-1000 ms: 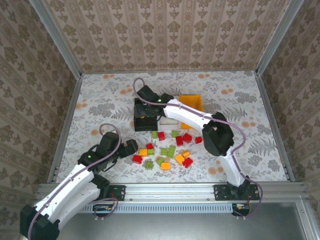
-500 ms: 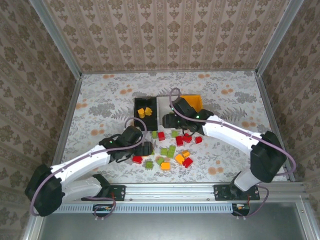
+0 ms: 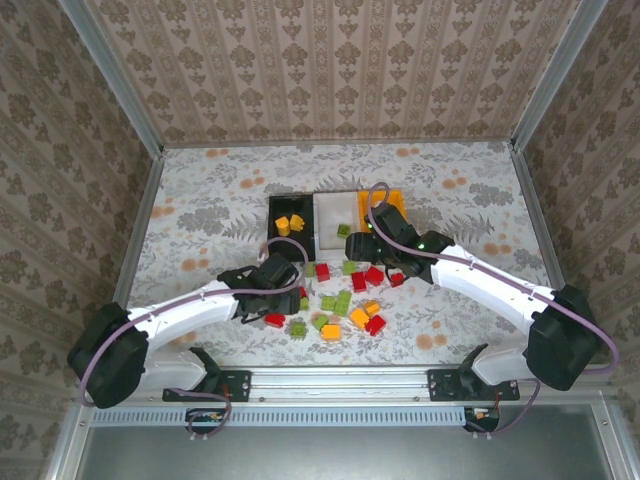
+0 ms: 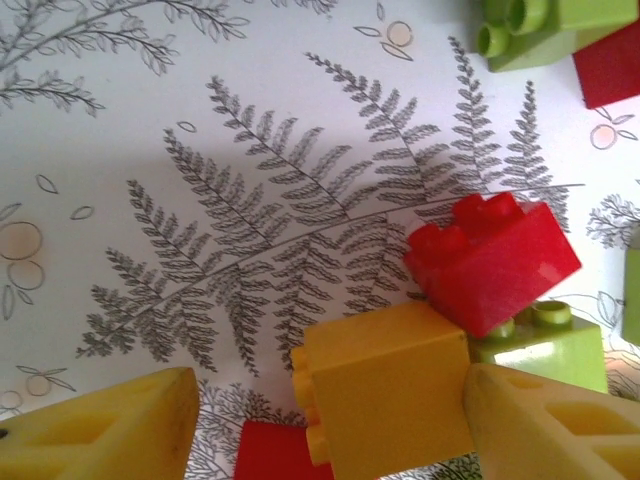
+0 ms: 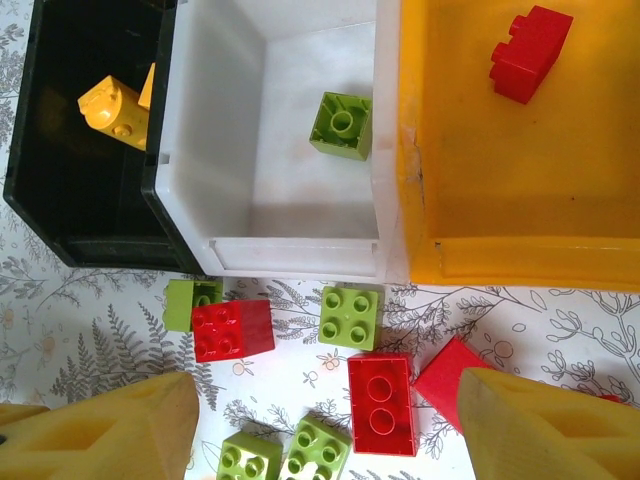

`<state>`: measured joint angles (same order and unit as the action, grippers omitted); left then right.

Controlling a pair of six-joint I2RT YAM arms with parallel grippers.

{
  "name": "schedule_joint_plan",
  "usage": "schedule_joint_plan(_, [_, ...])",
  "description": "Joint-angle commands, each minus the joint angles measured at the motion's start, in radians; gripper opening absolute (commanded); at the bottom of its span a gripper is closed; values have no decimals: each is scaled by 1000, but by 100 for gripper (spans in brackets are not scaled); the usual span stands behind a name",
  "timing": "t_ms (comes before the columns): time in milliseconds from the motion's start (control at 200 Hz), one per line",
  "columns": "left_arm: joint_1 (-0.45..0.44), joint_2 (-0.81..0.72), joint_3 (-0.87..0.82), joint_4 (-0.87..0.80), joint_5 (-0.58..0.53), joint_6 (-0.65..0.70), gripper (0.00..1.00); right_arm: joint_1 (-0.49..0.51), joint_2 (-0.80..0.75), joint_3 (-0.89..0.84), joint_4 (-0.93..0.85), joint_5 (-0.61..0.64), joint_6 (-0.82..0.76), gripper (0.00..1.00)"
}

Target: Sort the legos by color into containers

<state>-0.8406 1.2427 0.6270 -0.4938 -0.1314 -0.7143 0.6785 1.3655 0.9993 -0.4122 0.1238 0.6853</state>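
I should open my left gripper wider and center it over the lego (image 4: pixel 390 400) before I take the lego to the black bin, because the orange-yellow lego sits (image 4: pixel 455 385) against one of the gripper's fingers.
In the left wrist view my left gripper (image 4: pixel 330 435) is open low over the table. An orange-yellow lego (image 4: pixel 385 385) lies between its fingers, touching the right finger (image 4: pixel 560 430) and apart from the left one. A red lego (image 4: pixel 490 260) rests on a green lego (image 4: pixel 545 340) just beyond. My right gripper (image 5: pixel 325 430) hangs open and empty over red (image 5: pixel 380 403) and green legos (image 5: pixel 352 315) in front of the bins. The black bin (image 5: pixel 90 200) holds yellow legos (image 5: pixel 115 105). The white bin (image 5: pixel 270 250) has one green lego (image 5: pixel 340 125), the orange bin (image 5: pixel 520 260) one red lego (image 5: pixel 530 50).
From above, the three bins (image 3: pixel 335 212) stand mid-table with the loose legos (image 3: pixel 340 300) spread in front of them. Both arms reach into that pile, the left gripper (image 3: pixel 290 297) at its left edge, the right gripper (image 3: pixel 378 255) at its far side. Metal rails edge the table.
My right arm has swung right from over the black bin to the pile before the white and orange bins. My left arm has reached right to the orange-yellow lego.
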Motion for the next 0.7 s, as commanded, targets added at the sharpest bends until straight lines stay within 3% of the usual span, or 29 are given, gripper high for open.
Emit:
schedule_joint_plan(0, [32, -5, -25, -54, -40, -8, 67, -6, -20, -7, 17, 16, 13, 71])
schedule_joint_plan(145, [67, -56, -34, -95, -59, 7, 65, -7, -20, -5, 19, 11, 14, 71])
schedule_joint_plan(310, [72, -75, -32, -18, 40, 31, 80, -8, -22, -7, 21, 11, 14, 71])
schedule_joint_plan(435, [63, -35, -35, 16, 49, 30, 88, -8, -22, -8, 21, 13, 15, 71])
schedule_joint_plan(555, [74, 23, -58, 50, 45, 27, 87, -8, -27, -10, 20, 11, 15, 71])
schedule_joint_plan(695, [83, 76, -63, 104, 57, 30, 78, -11, -39, -14, 15, 16, 14, 71])
